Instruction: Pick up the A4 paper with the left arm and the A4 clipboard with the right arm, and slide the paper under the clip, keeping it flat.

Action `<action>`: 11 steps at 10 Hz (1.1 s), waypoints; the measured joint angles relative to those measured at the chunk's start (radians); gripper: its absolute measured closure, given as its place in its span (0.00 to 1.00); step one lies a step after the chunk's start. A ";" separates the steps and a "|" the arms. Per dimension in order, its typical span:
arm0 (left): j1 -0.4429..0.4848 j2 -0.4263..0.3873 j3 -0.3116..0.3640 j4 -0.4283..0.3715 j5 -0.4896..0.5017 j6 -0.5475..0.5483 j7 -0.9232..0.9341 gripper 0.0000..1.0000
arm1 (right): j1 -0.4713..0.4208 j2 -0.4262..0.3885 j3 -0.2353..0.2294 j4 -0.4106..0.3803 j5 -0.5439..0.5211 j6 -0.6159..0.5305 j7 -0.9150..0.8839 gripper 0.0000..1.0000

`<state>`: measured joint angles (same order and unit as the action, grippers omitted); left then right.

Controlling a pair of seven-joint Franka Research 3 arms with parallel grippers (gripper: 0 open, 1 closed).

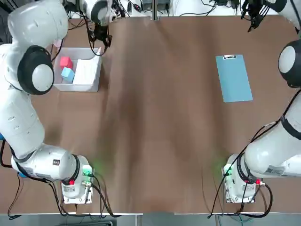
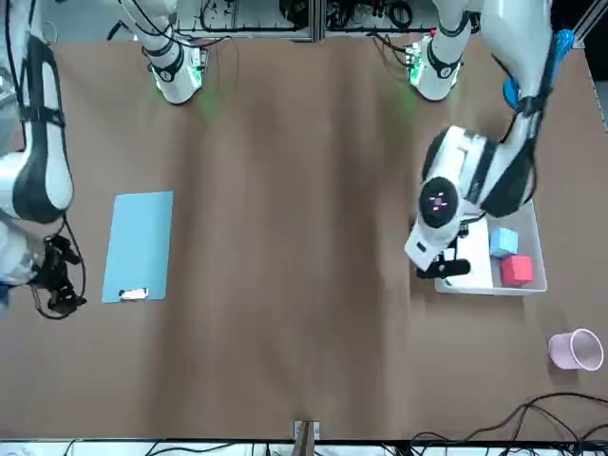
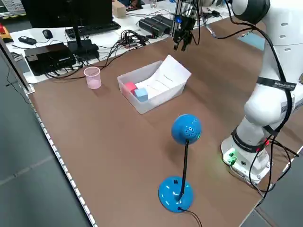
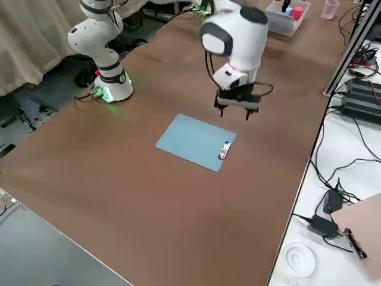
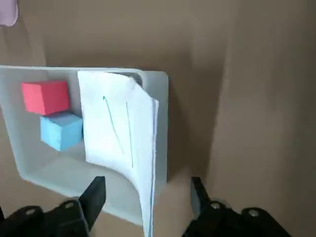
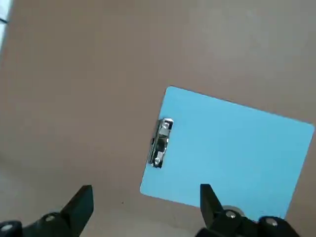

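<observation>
My gripper will lift the A4 paper (image 2: pixel 477 255) out all together, and the paper will straighten with little sag, because the paper's raised edge (image 5: pixel 154 136) shows close layers.
The A4 paper (image 5: pixel 116 126) is a white sheet that stands curved in a clear bin (image 5: pixel 162 81) at the table's far left, one side leaning on the bin's wall. My left gripper (image 5: pixel 145 200) hangs open just above it, the sheet's raised edge showing between its fingers. The light blue A4 clipboard (image 1: pixel 233 77) lies flat at the far right, its silver clip (image 6: pixel 160 143) on the short edge away from the arms' bases. My right gripper (image 6: pixel 144 205) is open and empty, in the air just beyond that clip end.
A red cube (image 5: pixel 45 97) and a blue cube (image 5: pixel 60 130) share the bin with the sheet. A pink cup (image 3: pixel 93 77) stands beyond the bin by the table's left edge. A blue lamp-like stand (image 3: pixel 182 156) rises near the left arm's base. Cables and electronics line the far edge.
</observation>
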<state>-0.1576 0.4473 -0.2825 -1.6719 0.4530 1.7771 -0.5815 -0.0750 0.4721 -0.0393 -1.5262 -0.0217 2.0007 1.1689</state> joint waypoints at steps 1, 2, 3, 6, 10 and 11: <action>-0.008 0.005 -0.001 -0.037 0.032 0.021 -0.012 0.22 | -0.001 0.015 0.000 -0.052 0.000 0.096 0.012 0.04; -0.010 0.006 -0.001 -0.072 0.060 0.035 -0.017 0.22 | -0.003 0.026 -0.001 -0.117 0.000 0.196 0.029 0.04; -0.009 0.006 0.000 -0.100 0.081 0.050 -0.019 0.23 | -0.005 0.036 -0.001 -0.160 0.001 0.247 0.053 0.04; 0.002 0.006 0.001 -0.151 0.109 0.067 -0.032 0.26 | -0.005 0.084 0.000 -0.188 0.001 0.304 0.103 0.05; -0.001 0.006 0.000 -0.174 0.129 0.067 -0.111 0.45 | -0.006 0.164 0.000 -0.189 0.002 0.372 0.114 0.08; -0.001 0.006 0.000 -0.174 0.130 0.067 -0.111 0.60 | -0.006 0.178 0.000 -0.189 0.008 0.382 0.119 0.09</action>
<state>-0.1581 0.4529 -0.2820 -1.8459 0.5828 1.8445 -0.6926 -0.0813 0.6505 -0.0392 -1.7152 -0.0135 2.3827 1.2881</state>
